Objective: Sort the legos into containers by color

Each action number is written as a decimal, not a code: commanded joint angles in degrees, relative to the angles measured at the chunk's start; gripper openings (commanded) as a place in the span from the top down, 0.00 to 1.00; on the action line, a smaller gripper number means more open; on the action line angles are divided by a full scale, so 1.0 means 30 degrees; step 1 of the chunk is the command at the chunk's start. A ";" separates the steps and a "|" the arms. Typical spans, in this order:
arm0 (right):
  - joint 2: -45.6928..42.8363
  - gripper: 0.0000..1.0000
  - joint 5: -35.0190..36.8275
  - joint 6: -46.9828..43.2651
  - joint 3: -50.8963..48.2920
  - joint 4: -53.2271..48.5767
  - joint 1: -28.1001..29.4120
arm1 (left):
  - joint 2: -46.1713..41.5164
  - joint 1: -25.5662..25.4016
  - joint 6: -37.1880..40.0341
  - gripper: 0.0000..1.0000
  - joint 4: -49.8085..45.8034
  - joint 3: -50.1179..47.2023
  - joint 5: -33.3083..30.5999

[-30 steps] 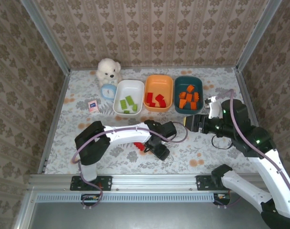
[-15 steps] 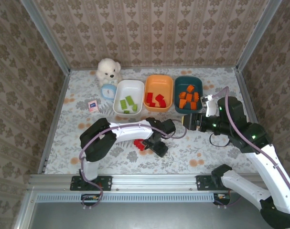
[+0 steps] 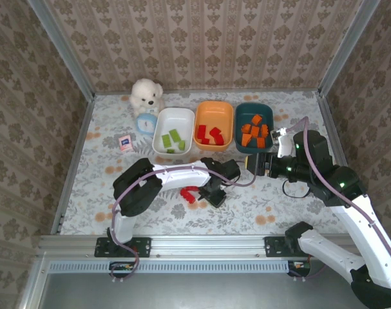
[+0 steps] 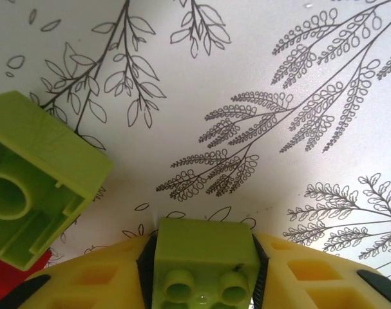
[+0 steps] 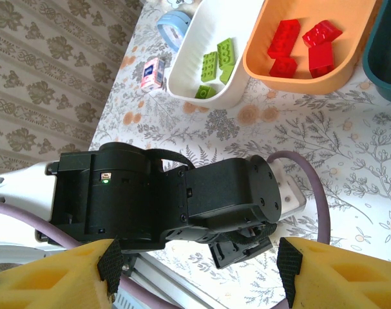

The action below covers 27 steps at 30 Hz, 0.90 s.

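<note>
My left gripper's arm is in the way of the red legos. My right gripper should wait back until the light green lego gets to the white dish.
My left gripper is shut on a light green lego just above the flowered table; in the top view this gripper is low at the table's front middle. Another light green lego lies beside it, next to a red lego. The containers stand in a row at the back: a white dish with green legos, an orange dish with red legos, and a teal dish with orange legos. My right gripper hangs open and empty in front of the teal dish.
A white plush toy and a small blue clock sit left of the white dish, and a pink card lies further left. From the right wrist, the left arm's black wrist lies below my open right gripper. Metal rails edge the table.
My left gripper has closed on the light green lego and shifted slightly. The right arm drew a little toward the teal dish, then held still.
</note>
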 commanded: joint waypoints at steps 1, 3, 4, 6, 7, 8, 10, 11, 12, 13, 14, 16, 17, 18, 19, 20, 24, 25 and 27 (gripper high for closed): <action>-0.0111 0.32 -0.0257 -0.0176 0.0574 -0.0036 -0.0103 | -0.0035 -0.0360 -0.0018 0.62 -0.0295 -0.0020 -0.0103; -0.0111 0.32 -0.0329 -0.0170 0.0733 0.0002 -0.0135 | -0.0480 -0.0390 -0.0267 0.63 -0.0546 0.0023 -0.0376; -0.0140 0.32 -0.0388 -0.0156 0.0877 0.0025 -0.0141 | -0.0824 -0.0343 -0.0449 0.63 -0.0742 0.0128 -0.0504; -0.0322 0.32 -0.0677 -0.0166 0.1100 0.0249 -0.0143 | -0.1579 -0.0129 -0.0777 0.64 -0.1194 0.0478 -0.0612; -0.0444 0.32 -0.0894 -0.0127 0.1237 0.0380 -0.0156 | -0.2021 0.0092 -0.0957 0.66 -0.1519 0.0786 -0.0701; -0.0589 0.31 -0.1134 -0.0061 0.1322 0.0612 -0.0198 | -0.2469 0.0454 -0.1159 0.66 -0.1881 0.1132 -0.0812; -0.0759 0.31 -0.1521 0.0189 0.1493 0.0974 -0.0267 | -0.3359 0.1356 -0.1412 0.67 -0.2416 0.1800 -0.0918; -0.0814 0.31 -0.1545 0.0351 0.1592 0.1146 -0.0278 | -0.3830 0.1891 -0.1470 0.67 -0.2607 0.2113 -0.0959; -0.0779 0.31 -0.1611 0.0473 0.1672 0.1305 -0.0295 | -0.4192 0.2466 -0.1436 0.67 -0.2673 0.2360 -0.0898; -0.0666 0.31 -0.1699 0.0591 0.1740 0.1431 -0.0285 | -0.4530 0.3173 -0.1400 0.67 -0.2745 0.2623 -0.0809; -0.0514 0.31 -0.1847 0.0612 0.1775 0.1554 -0.0276 | -0.4776 0.3910 -0.1262 0.67 -0.2769 0.2942 -0.0677; -0.0183 0.31 -0.2070 0.0641 0.1622 0.1886 -0.0296 | -0.4952 0.5237 -0.0797 0.67 -0.2779 0.3412 -0.0511; -0.0049 0.31 -0.2129 0.0696 0.1421 0.2101 -0.0291 | -0.4884 0.6085 -0.0504 0.67 -0.2627 0.3632 -0.0374; 0.0060 0.31 -0.2154 0.0757 0.1273 0.2302 -0.0280 | -0.4689 0.6791 -0.0285 0.67 -0.2468 0.3851 -0.0174; 0.0265 0.31 -0.2244 0.0811 0.1125 0.2500 -0.0293 | -0.4492 0.7548 -0.0021 0.67 -0.2261 0.4181 -0.0034; 0.0569 0.30 -0.2386 0.0872 0.1025 0.2609 -0.0278 | -0.4103 0.8340 0.0206 0.67 -0.1988 0.4477 0.0043; 0.2311 0.31 -0.3320 0.0539 0.0730 0.2941 0.0316 | -0.2192 1.0798 0.0067 0.67 -0.0015 0.5454 0.1056; 0.2656 0.31 -0.3282 0.0431 0.0546 0.3280 0.0721 | -0.1570 1.1269 0.0054 0.67 0.0327 0.5938 0.1243; 0.3024 0.30 -0.3158 0.0657 0.0067 0.4546 0.1277 | -0.0251 1.1990 0.0087 0.67 0.0911 0.6991 0.1723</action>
